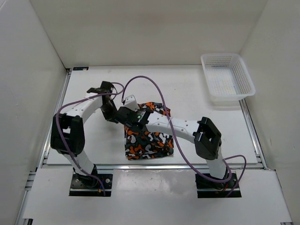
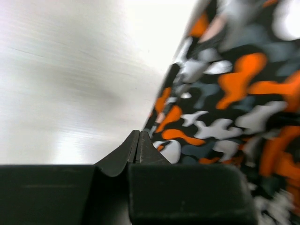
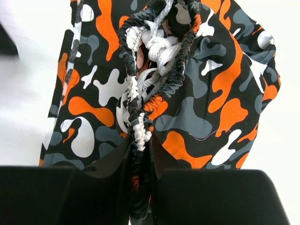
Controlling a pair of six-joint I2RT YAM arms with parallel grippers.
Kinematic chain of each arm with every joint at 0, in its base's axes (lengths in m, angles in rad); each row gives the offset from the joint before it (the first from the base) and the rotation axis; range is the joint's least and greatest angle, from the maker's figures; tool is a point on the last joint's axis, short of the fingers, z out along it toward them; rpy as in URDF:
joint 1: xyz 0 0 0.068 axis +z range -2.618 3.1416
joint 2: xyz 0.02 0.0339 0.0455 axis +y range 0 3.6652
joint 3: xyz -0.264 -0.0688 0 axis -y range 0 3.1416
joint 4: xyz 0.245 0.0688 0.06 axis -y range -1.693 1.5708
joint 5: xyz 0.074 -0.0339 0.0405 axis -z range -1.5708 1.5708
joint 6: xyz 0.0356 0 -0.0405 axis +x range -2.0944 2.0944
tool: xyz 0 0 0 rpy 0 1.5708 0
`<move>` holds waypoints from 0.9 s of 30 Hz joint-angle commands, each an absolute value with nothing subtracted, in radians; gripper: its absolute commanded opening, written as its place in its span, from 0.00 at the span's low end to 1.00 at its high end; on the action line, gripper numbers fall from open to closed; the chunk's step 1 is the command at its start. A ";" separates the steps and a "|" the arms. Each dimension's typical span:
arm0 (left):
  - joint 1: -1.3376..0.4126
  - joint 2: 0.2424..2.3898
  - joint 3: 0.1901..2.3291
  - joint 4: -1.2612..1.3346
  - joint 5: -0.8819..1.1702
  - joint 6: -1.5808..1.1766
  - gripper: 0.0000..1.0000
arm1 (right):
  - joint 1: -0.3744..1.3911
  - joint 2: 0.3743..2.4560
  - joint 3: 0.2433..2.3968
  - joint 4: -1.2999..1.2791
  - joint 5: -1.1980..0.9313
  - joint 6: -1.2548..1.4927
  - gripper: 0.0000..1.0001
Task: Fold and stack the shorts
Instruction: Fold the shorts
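Observation:
The shorts lie close to the table's front edge, so the robot's left gripper and right gripper should each grab a far corner of the shorts and pull the shorts outward, away from that edge.
The shorts, printed in orange, white, grey and black, lie in a folded bundle on the table near the front, partly under my right forearm. My right gripper is at their far left corner. In the right wrist view it is shut on the gathered waistband with the white drawstring, and the shorts spread out beyond it. My left gripper is just left of the right one. In the left wrist view it is shut and empty, tips at the left edge of the shorts.
A white plastic mesh basket stands at the back right corner of the table. White walls close in the left, back and right sides. The purple cable of the right arm arches over the shorts.

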State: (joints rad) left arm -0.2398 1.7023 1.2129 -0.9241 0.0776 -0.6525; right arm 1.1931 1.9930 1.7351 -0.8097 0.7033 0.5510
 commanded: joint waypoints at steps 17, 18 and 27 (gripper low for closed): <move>-0.095 1.520 1.368 -1.063 0.155 -0.477 0.27 | 1.175 1.599 1.504 -0.548 0.393 0.557 0.73; -0.138 1.499 1.355 -1.063 0.155 -0.477 0.27 | 1.142 1.535 1.456 -0.548 0.393 0.604 0.62; -0.388 1.518 1.289 -0.944 0.167 -0.583 0.11 | 0.882 1.452 1.154 -0.508 0.174 0.692 0.13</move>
State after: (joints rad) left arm -0.3660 1.5013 1.3018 -1.0031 0.1638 -0.5415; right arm 0.9142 1.4067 1.1759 -0.5461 0.3012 0.6739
